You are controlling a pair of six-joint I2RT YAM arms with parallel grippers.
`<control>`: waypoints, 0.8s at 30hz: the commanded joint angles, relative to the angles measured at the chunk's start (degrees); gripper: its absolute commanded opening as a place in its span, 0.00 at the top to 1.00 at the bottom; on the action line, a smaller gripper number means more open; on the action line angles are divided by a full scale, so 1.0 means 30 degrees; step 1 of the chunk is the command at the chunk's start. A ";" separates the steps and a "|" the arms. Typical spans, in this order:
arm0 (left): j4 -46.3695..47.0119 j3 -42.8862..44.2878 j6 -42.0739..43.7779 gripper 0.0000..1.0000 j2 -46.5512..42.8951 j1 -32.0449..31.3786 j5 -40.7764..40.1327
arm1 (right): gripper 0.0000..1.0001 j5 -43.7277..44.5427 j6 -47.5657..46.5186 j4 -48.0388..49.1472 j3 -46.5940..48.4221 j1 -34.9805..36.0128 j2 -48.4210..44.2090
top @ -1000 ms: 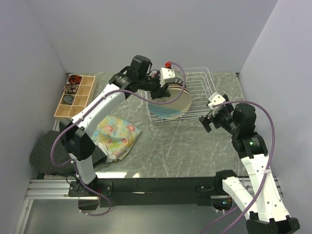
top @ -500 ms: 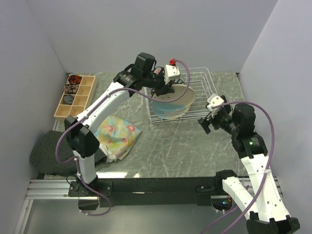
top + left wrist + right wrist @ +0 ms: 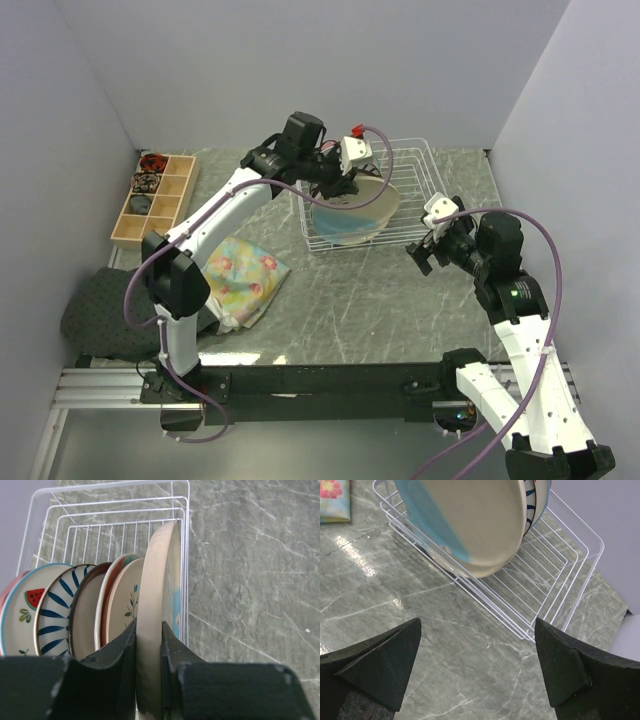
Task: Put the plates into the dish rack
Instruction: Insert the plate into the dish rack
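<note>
My left gripper should go on lowering the cream-and-blue plate (image 3: 366, 213), which is on edge between the leaf-print plate and the rack's near rail (image 3: 405, 236), until it sits there, and then let go.
The white wire dish rack (image 3: 410, 185) stands at the back of the table. Several plates lean on edge in its left part: a watermelon-print one (image 3: 24, 611), a navy-striped one (image 3: 54, 616), a taupe one (image 3: 86, 617) and a leaf-print one (image 3: 128, 606). My left gripper (image 3: 149, 650) is shut on the rim of a large cream-and-blue plate (image 3: 159, 575), held on edge at the near end of that row, over the rack (image 3: 105, 515). The same plate (image 3: 470, 525) fills the top of the right wrist view. My right gripper (image 3: 477, 655) hangs open over bare table by the rack's near side (image 3: 555, 585).
A wooden compartmented box (image 3: 155, 198) sits at the back left. A floral cloth (image 3: 240, 275) lies left of centre, with a dark grey pad (image 3: 95, 310) at the left edge. Walls close in the back and both sides. The rack's right half holds only tines.
My left arm has carried the cream-and-blue plate right and farther over the rack, standing it more upright against the row. The right arm has hardly moved.
</note>
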 commanded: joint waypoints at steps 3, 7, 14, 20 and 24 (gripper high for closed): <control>0.2169 0.0409 0.0280 0.99 -0.0206 -0.0047 0.0460 | 0.00 -0.0203 -0.0152 0.0345 -0.0183 -0.0144 0.0085; 0.2608 -0.0177 0.0076 0.99 0.0115 -0.0047 0.0285 | 0.00 -0.0262 -0.0181 0.0345 -0.0212 -0.0173 0.0115; 0.3282 -0.1466 -0.0188 0.99 0.0556 -0.0076 -0.0038 | 0.00 -0.0321 -0.0240 0.0345 -0.0241 -0.0290 0.0173; 0.4161 -0.2521 -0.0832 0.98 0.0556 -0.0048 0.0021 | 0.00 -0.0321 -0.0298 0.0374 -0.0300 -0.0319 0.0290; 0.4747 -0.3078 -0.1068 0.98 0.0498 -0.0164 -0.0184 | 0.00 -0.0350 -0.0298 0.0374 -0.0300 -0.0348 0.0320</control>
